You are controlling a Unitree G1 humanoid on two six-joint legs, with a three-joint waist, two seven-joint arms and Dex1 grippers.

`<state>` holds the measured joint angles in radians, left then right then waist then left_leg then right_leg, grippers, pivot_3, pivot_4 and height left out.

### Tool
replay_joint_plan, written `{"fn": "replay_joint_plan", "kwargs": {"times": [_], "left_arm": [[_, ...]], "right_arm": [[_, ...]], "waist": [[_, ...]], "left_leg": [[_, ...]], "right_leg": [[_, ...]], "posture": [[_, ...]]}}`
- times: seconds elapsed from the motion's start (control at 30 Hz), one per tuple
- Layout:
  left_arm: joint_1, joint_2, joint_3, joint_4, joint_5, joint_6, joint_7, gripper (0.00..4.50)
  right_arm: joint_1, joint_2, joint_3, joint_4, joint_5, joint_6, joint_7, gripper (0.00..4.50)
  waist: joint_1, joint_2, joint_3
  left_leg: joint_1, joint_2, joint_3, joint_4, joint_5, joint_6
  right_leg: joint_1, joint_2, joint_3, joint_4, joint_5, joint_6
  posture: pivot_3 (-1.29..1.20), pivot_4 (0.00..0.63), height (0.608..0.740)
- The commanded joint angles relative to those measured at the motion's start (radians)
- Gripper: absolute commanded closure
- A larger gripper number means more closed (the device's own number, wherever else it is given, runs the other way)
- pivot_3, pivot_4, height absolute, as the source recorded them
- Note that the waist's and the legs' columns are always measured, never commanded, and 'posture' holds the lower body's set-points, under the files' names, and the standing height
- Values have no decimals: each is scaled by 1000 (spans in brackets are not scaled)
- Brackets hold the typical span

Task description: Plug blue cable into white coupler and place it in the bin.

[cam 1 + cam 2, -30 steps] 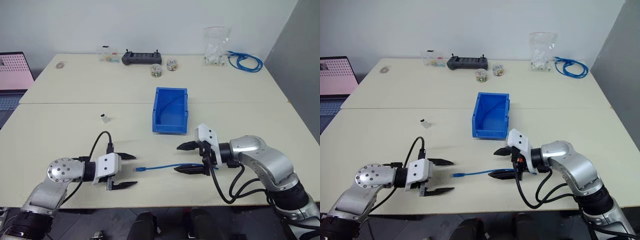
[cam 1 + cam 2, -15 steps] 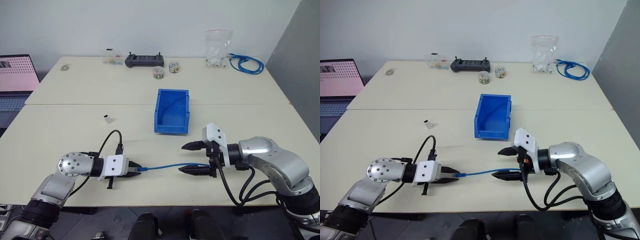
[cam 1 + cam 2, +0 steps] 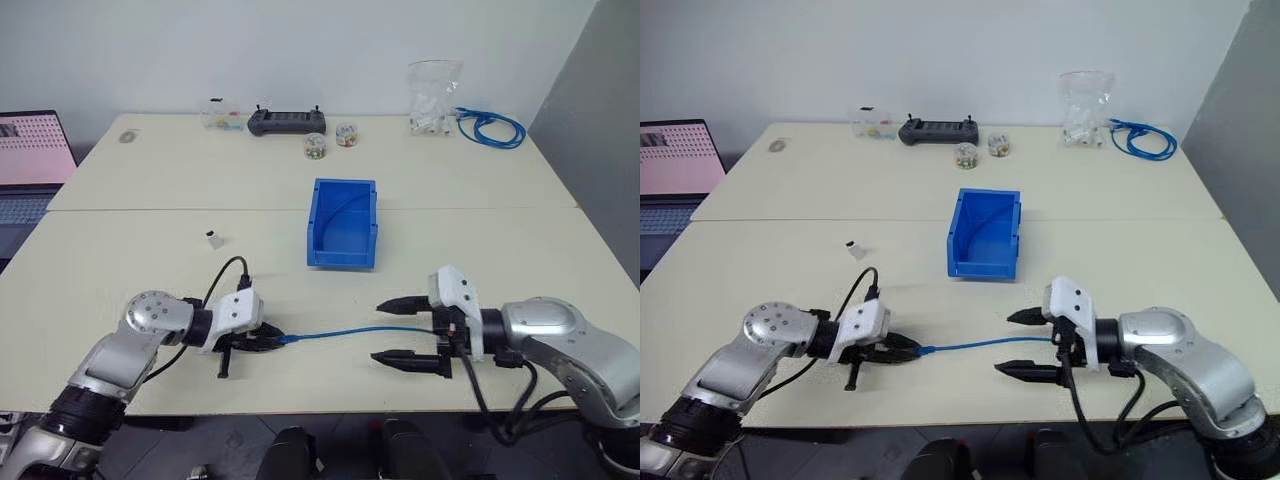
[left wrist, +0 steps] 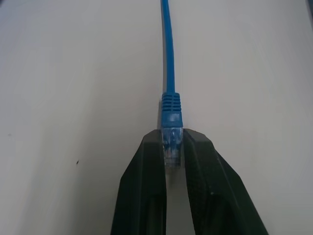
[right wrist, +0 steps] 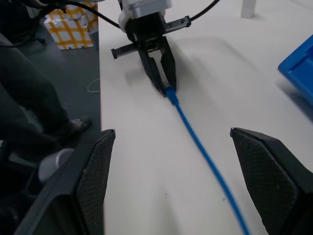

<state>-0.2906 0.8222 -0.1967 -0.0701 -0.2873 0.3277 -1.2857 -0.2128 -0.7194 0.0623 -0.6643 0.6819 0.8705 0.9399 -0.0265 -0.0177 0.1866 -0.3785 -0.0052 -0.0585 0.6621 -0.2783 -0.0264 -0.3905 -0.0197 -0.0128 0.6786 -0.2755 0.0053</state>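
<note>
The blue cable comes almost straight out from the left gripper point(image 3: 345, 331), so its free tail point(image 3: 415, 329) will stick out stiffly when the robot carries it to the bin.
The blue cable point(image 3: 350, 333) lies stretched along the table near its front edge. My left gripper point(image 3: 275, 340) is shut on the clear plug at the cable's left end; the left wrist view has that plug pinched between the fingertips point(image 4: 151, 152). My right gripper point(image 3: 378, 330) stands open around the cable's other end, and its fingers point(image 5: 95, 181) stay well apart from the cable point(image 5: 195, 139). The white coupler point(image 3: 213, 238) stands alone on the table beyond the left arm. The bin point(image 3: 340, 257) sits mid-table with nothing but a thin blue strand inside.
Along the table's far edge are a black controller point(image 3: 287, 121), two small jars point(image 3: 314, 144), a clear bag of white pieces point(image 3: 433, 95) and a coiled blue cable bundle point(image 3: 490, 127). A laptop point(image 3: 25, 150) stands at the left.
My left gripper moved right and shut on the cable's left plug. My right gripper, still open, drew back to the right along the cable.
</note>
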Motion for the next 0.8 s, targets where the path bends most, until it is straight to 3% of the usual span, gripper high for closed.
{"fn": "replay_joint_plan", "kwargs": {"times": [0.03,0.33,0.57,0.8], "left_arm": [[-100,-44,52,-123,-180,257,28,4250],[-228,-166,195,-150,-515,612,130,4250],[-238,-204,278,-164,-696,764,209,4250],[-238,-227,324,-198,-829,854,318,4250]], "right_arm": [[16,-3,-83,-76,145,69,-45,490],[53,61,-184,-79,374,151,-269,490],[-55,172,-211,18,560,142,-450,490],[-173,227,-179,85,667,132,-536,490]], "waist": [[2,-2,1],[-5,-2,1],[-3,-2,1],[-2,-2,1]], "left_leg": [[-1,0,-1,1,0,0],[-1,0,-1,0,0,0],[-1,-1,0,0,0,0],[-2,-1,0,0,0,0]], "right_leg": [[0,0,-1,0,0,0],[-1,0,0,0,0,1],[-1,0,1,0,0,1],[-2,0,2,0,0,1]], "posture": [[0,150,740],[0,150,740],[0,150,740],[0,150,740]]}}
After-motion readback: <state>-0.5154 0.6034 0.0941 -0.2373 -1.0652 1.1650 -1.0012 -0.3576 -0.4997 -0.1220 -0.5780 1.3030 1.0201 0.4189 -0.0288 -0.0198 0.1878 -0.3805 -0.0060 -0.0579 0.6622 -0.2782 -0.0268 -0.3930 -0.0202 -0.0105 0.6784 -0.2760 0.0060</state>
